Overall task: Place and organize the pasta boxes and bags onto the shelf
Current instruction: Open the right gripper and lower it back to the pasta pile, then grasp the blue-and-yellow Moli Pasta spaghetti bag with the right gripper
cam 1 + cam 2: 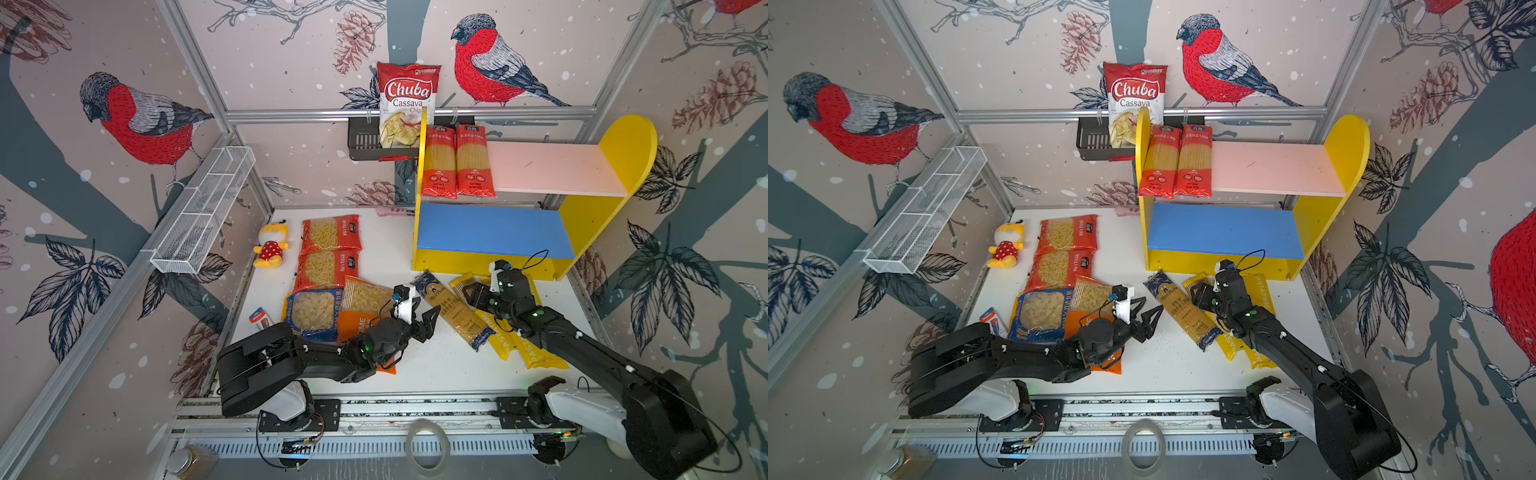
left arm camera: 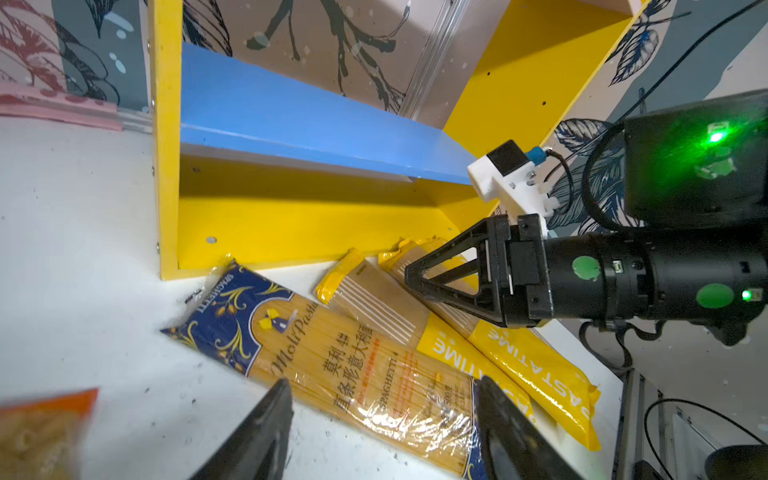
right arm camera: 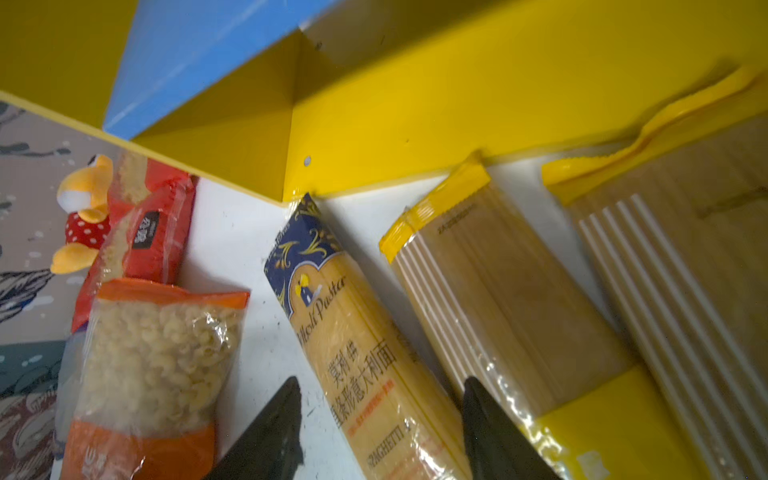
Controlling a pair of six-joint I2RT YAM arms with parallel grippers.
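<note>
My gripper will lift the dark-blue spaghetti pack (image 1: pixel 453 310) by its middle, and it will stay stiff, since the straight long sides (image 1: pixel 464 303) show a tightly filled wrapper.
The yellow shelf (image 1: pixel 590 224) stands at the back right with two red spaghetti packs (image 1: pixel 457 164) on its pink upper board (image 1: pixel 552 166); the blue lower board (image 1: pixel 490 228) is bare. A dark-blue spaghetti pack (image 1: pixel 451 309) and two yellow PASTATIME packs (image 1: pixel 519 349) lie on the table in front of it. Red macaroni bags (image 1: pixel 330 249), an orange bag (image 1: pixel 361 303) and a blue-yellow bag (image 1: pixel 311 311) lie further left. My left gripper (image 1: pixel 430 322) (image 2: pixel 382 380) is open beside the dark-blue pack (image 2: pixel 353 365). My right gripper (image 1: pixel 471 293) (image 3: pixel 381 379) hangs open above that pack (image 3: pixel 353 332).
A Chuba chips bag (image 1: pixel 407 104) stands in a black wall rack (image 1: pixel 365 141) next to the shelf. A plush toy (image 1: pixel 272 245) and a small red-blue packet (image 1: pixel 261 318) lie at the table's left. A white wire basket (image 1: pixel 203 212) hangs on the left wall.
</note>
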